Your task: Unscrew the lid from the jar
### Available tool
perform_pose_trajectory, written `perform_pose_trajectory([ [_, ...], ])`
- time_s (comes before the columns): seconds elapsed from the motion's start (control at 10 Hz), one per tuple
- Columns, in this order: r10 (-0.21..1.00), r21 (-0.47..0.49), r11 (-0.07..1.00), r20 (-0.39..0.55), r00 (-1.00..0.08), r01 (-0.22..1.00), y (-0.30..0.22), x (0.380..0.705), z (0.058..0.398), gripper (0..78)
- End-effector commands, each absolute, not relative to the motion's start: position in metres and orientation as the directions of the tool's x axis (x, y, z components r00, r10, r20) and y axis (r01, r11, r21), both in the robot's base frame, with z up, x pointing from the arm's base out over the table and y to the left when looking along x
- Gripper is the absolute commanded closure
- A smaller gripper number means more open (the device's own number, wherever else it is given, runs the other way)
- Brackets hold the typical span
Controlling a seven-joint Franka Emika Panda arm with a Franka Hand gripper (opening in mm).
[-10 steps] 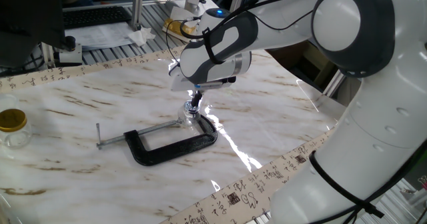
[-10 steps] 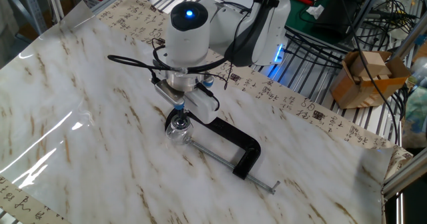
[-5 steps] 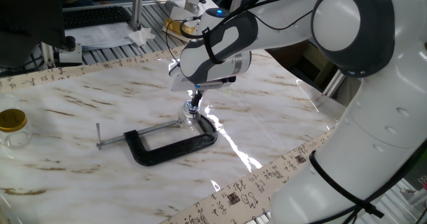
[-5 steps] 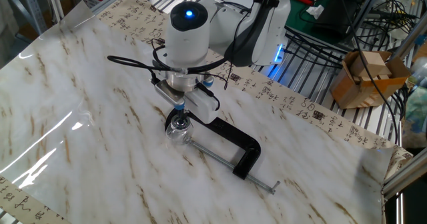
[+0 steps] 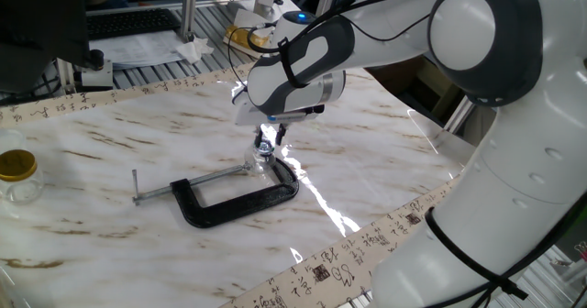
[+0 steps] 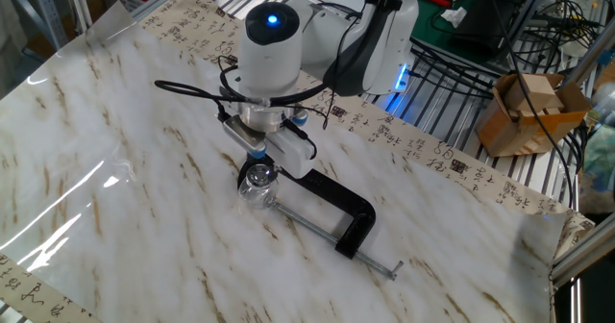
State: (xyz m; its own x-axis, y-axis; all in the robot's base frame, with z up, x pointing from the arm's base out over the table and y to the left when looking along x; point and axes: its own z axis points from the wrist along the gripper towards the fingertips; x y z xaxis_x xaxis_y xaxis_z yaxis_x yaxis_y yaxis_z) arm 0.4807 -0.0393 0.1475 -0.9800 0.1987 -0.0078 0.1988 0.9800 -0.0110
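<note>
The small clear jar (image 5: 260, 167) is held tight between the C-clamp's screw rod (image 5: 240, 170) and jaw, so the jar will stay in place when I turn its lid.
The very small clear jar (image 5: 262, 160) stands on the marble table by the jaw end of the black C-clamp (image 5: 240, 202). Its silver lid (image 6: 259, 174) sits on top and shows in the other fixed view, with the jar (image 6: 258, 188) below it. My gripper (image 5: 270, 140) points straight down just above the lid, fingers slightly apart and off it. In the other fixed view the gripper (image 6: 255, 157) hangs right over the lid, and the clamp (image 6: 341, 217) lies to its left and front.
A bigger clear jar with a yellow-gold lid (image 5: 17, 174) stands at the far left table edge. The clamp's screw rod (image 5: 179, 185) sticks out leftward. A cardboard box (image 6: 524, 111) and cables lie beyond the table. The patterned table border (image 5: 348, 258) runs along the near edge.
The fingers were down over the lid; now they have moved apart, so the silver lid shows. The jar and clamp have not moved.
</note>
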Motion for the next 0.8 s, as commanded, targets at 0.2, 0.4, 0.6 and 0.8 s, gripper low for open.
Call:
perform_pose_trajectory([
  [0.2,0.197,-0.011,0.980,-0.009,-0.980,0.197,-0.039,0.482,0.149,0.1],
  [0.4,0.197,-0.011,0.980,-0.009,-0.980,0.197,-0.039,0.482,0.149,0.1],
  [0.6,0.197,-0.011,0.980,-0.009,-0.980,0.197,-0.039,0.482,0.149,0.1],
  [0.8,0.154,-0.010,0.988,0.004,-0.988,0.154,-0.032,0.487,0.134,0.1],
])
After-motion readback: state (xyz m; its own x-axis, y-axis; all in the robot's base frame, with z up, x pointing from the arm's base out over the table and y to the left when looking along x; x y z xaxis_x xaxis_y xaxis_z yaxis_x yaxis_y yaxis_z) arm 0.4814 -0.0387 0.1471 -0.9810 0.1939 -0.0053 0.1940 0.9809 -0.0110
